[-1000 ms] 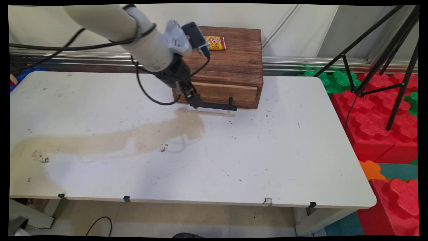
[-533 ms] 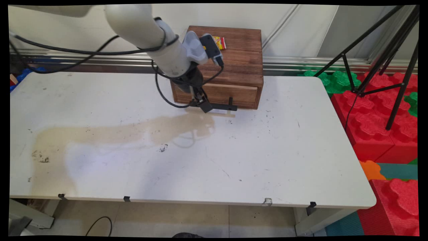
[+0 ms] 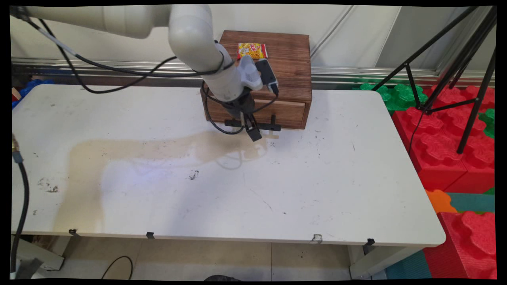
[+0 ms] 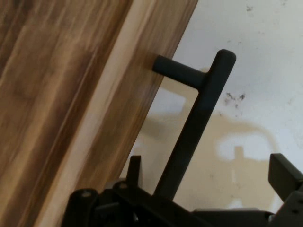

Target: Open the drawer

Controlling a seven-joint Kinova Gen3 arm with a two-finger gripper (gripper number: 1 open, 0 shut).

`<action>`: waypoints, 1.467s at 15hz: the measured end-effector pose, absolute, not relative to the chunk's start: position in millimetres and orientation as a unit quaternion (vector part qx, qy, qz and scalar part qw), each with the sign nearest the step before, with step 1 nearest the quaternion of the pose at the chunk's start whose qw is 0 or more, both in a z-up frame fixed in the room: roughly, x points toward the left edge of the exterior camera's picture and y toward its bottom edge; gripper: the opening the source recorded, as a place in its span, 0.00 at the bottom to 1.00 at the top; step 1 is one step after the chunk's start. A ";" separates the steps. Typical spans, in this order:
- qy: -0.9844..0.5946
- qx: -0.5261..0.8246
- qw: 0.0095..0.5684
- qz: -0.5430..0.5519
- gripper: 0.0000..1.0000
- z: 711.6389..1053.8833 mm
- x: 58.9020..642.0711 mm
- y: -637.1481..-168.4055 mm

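Note:
The brown wooden box (image 3: pixel 288 72) goes far back behind its front, so the drawer (image 3: pixel 290 112) will slide straight out a long way when the robot pulls the drawer's handle.
A brown wooden box (image 3: pixel 291 67) stands at the back of the white table (image 3: pixel 317 190), its drawer (image 3: pixel 287 113) shut and facing the near side. A black bar handle (image 3: pixel 269 127) runs across the drawer front. My gripper (image 3: pixel 254 135) points down at the middle of the bar. In the hand view the handle (image 4: pixel 196 118) passes between the fingers of the gripper (image 4: pixel 208 172), close to the left finger (image 4: pixel 134 166) and well apart from the right one. The gripper is open around the bar. A yellow and red snack packet (image 3: pixel 252 50) lies on top of the box.
A black tripod (image 3: pixel 471 79) stands off the table's right side among red foam blocks (image 3: pixel 443 138) and green ones (image 3: pixel 396 95). Black cables (image 3: pixel 222 130) hang from the arm beside the box. Another cable (image 3: pixel 18 190) hangs at the left edge.
The arm has swung to the right, and the gripper has slid along the drawer handle from its left end to about its middle. The box and the packet have stayed put.

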State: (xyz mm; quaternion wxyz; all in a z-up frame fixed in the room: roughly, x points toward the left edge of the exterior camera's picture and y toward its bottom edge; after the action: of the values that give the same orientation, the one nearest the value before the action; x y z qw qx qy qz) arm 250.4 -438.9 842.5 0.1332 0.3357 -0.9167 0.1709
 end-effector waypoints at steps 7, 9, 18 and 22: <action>-0.926 0.320 0.124 0.155 1.00 816.1 239.0 -453.6; -0.928 0.318 0.123 0.153 1.00 812.9 235.5 -453.8; -0.932 0.317 0.111 0.135 1.00 811.1 213.3 -430.9; -0.932 0.324 0.103 0.123 1.00 812.2 205.8 -414.7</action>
State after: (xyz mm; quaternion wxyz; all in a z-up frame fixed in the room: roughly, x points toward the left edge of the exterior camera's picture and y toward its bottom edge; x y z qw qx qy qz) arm 205.8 -414.7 812.2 0.1029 0.3239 -0.9324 0.1229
